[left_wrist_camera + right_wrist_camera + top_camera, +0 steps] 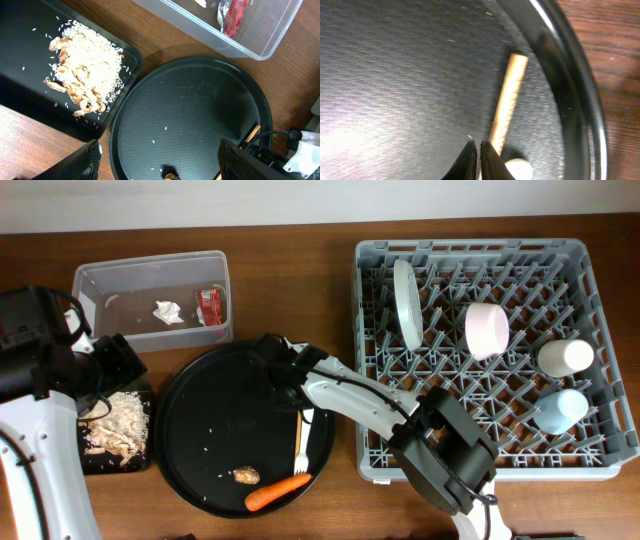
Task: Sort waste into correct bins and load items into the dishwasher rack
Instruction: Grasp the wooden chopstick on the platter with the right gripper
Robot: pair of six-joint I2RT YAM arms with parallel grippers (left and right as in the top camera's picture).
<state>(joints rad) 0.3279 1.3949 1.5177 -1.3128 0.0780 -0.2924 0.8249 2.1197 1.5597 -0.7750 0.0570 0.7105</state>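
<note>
My right gripper needs to open, line its fingers up on both sides of the chopstick's wooden body [505, 110] and close before lifting it to the rack, as the chopstick slants [497, 135] past its shut fingers.
My right gripper [478, 146] is low over the right side of the round black tray [200, 430]. It is shut on nothing, just above the thin wooden chopstick [507, 95], which slants up to the right from beneath its fingers. The white fork [300, 445], the orange carrot [278, 493] and the small brown lump [246, 475] lie on the same tray. My left gripper [160, 165] hangs open over the tray's left part with nothing in it. Beige food scraps [118, 425] fill the shallow black tray [85, 460]. The tissue [167, 311] and red wrapper [210, 305] lie in the clear tub [100, 280].
The grey dishwasher rack [600, 260] on the right holds the white plate [406, 304] on edge, the pinkish bowl [487, 330], the small white cup [565, 356] and the light blue cup [560, 409]. Loose rice grains dot the round tray.
</note>
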